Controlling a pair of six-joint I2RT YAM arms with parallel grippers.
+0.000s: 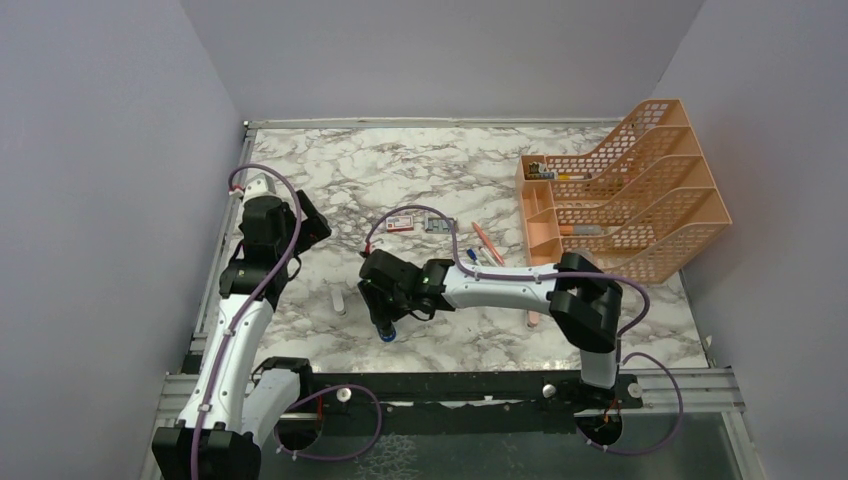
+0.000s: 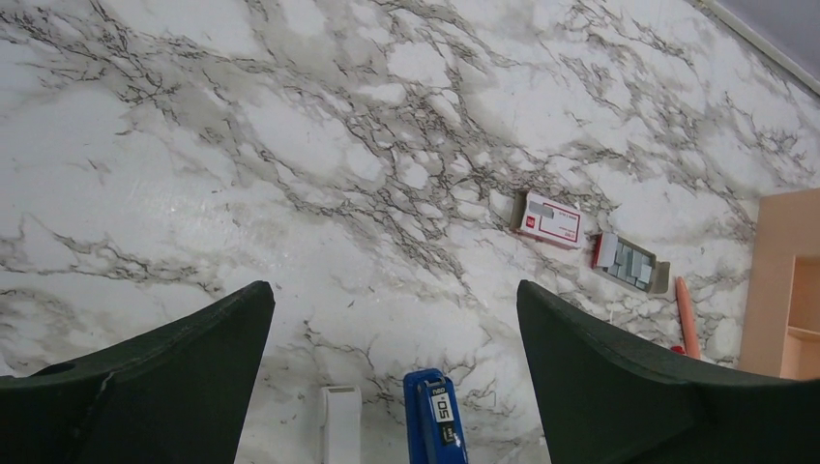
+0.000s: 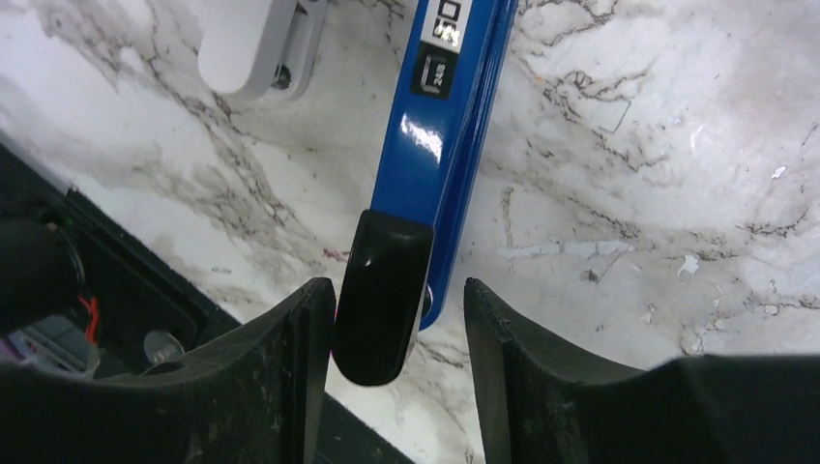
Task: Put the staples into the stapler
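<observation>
The robot's right gripper has only the stapler's black front end (image 3: pixel 383 300) inside it, so the left gripper should hold the stapler's blue body (image 3: pixel 424 130) steady before the right gripper lifts that front end.
The blue stapler (image 3: pixel 440 126) lies closed on the marble table, its black front end between my right gripper's (image 3: pixel 392 290) open fingers. The left finger is close against that end and the right finger stands apart. In the top view only the stapler's end (image 1: pixel 387 333) shows below the right gripper (image 1: pixel 385 312). My left gripper (image 2: pixel 396 319) is open and empty above the table, with the stapler's rear tip (image 2: pixel 435 420) below it. The staples' red-and-white sleeve (image 2: pixel 548 219) and grey tray with strips (image 2: pixel 629 263) lie apart, farther back; both show in the top view, sleeve (image 1: pixel 398 222) and tray (image 1: pixel 437 226).
A small white oblong block (image 2: pixel 338 420) lies just left of the stapler. An orange pen (image 1: pixel 487 243) and other pens lie right of the staples. An orange tiered file rack (image 1: pixel 630 190) stands at the back right. The table's dark near edge (image 3: pixel 116 290) is close to the stapler's front.
</observation>
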